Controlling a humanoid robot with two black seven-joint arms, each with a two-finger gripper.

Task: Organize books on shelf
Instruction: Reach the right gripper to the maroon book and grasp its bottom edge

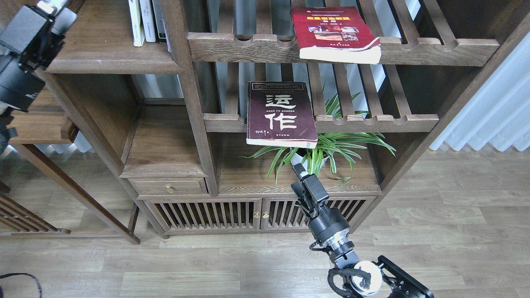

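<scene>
The maroon book's overhanging end [281,140] sticks straight out past the rail, so I expect the book [281,111] to stay flat and shut when I pull it off.
A dark maroon book [281,114] with big white characters lies flat on the middle slatted rack, its near end hanging over the front rail. A red book [333,33] with a yellow title lies flat on the upper slatted rack, also overhanging. The solid dark-brown shelf [107,62] with a rounded front edge is at the upper left. My right gripper [296,178] points up from below, just under the maroon book and in front of the plant, fingers apart and holding nothing. My left gripper [56,8] is at the shelf's left end, too dark to read.
Thin white- and dark-spined books [147,20] stand upright at the right end of the shelf, near its front. A potted spider plant [327,149] sits under the maroon book. Below are a brass-knobbed drawer [167,187] and slatted cabinet doors [207,215]. A white curtain [492,107] hangs at the right.
</scene>
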